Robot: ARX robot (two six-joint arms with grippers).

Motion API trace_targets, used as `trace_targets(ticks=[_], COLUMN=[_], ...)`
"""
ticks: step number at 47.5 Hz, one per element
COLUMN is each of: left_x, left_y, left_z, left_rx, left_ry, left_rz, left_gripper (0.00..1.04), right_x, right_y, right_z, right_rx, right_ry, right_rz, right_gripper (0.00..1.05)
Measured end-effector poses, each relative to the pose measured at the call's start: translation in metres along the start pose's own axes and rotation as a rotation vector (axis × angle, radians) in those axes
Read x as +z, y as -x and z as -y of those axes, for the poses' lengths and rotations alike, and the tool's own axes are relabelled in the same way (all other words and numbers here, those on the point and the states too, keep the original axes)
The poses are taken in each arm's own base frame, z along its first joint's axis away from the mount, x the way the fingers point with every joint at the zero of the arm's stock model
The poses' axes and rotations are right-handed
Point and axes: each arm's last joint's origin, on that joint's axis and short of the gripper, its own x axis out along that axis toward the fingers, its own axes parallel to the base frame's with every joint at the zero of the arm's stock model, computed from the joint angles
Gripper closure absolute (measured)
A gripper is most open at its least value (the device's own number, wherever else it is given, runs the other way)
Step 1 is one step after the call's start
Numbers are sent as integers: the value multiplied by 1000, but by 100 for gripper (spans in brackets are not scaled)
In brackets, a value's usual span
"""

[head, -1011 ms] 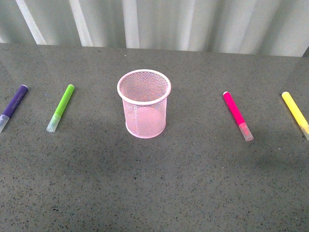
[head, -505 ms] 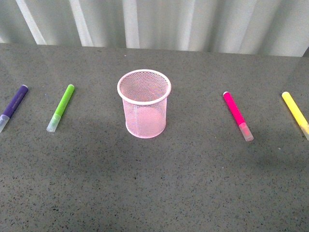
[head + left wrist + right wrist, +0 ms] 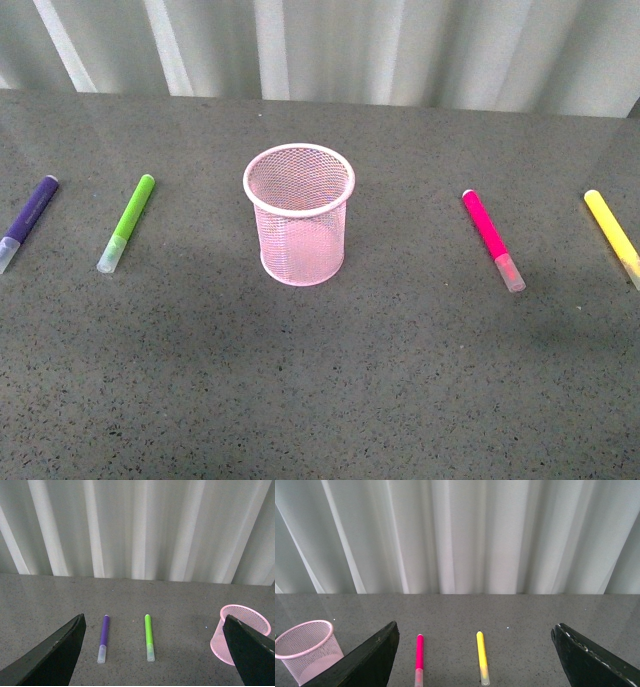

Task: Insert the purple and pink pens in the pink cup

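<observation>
The pink cup's opening (image 3: 299,180) is much wider than the purple pen (image 3: 29,222). The purple pen will lean against the cup's rim when I put it in.
The pink cup (image 3: 298,213) stands upright and empty in the middle of the grey table. The purple pen (image 3: 27,219) lies at the far left, the pink pen (image 3: 491,238) to the right of the cup. Neither arm shows in the front view. In the left wrist view my left gripper (image 3: 157,651) is open, well short of the purple pen (image 3: 103,638), with the cup (image 3: 239,632) off to one side. In the right wrist view my right gripper (image 3: 475,661) is open, short of the pink pen (image 3: 418,659); the cup (image 3: 307,650) shows at the edge.
A lime-green marker (image 3: 126,222) lies between the purple pen and the cup, also in the left wrist view (image 3: 149,636). A yellow marker (image 3: 613,236) lies at the far right, also in the right wrist view (image 3: 482,657). A pale curtain (image 3: 330,45) hangs behind the table's far edge.
</observation>
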Motion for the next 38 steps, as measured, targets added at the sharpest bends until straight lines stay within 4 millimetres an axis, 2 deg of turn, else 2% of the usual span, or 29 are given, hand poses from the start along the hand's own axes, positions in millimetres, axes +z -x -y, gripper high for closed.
trace_targets(ticks=[5,10,13,18,21,29,35,38], left_x=[3,39,61,78,85,81,60,44], left_y=[-3,-21,-46,-84,-113,-189,-251,-271], left_z=[2,-7,-17,-27,-34,-51,-70,-81], left_rx=[223,203,171,87,47,-19,-47,-52], left_ry=[150,251,241,214,189,121,101,99], left_rz=[-192,-177,-139,-163,-207,-398,-546,-614], left_gripper=[7,7,7,7,7,7,7,7], right_x=[0,0,0,0,0,0,0,0], right_y=[0,0,0,0,0,0,0,0], right_z=[0,0,0,0,0,0,0,0], right_rx=[-1,1,0,0,0,0,0,0], right_ry=[0,0,0,0,0,0,0,0], right_rz=[0,0,0,0,0,0,0,0], right_gripper=[7,7,7,7,7,7,7,7])
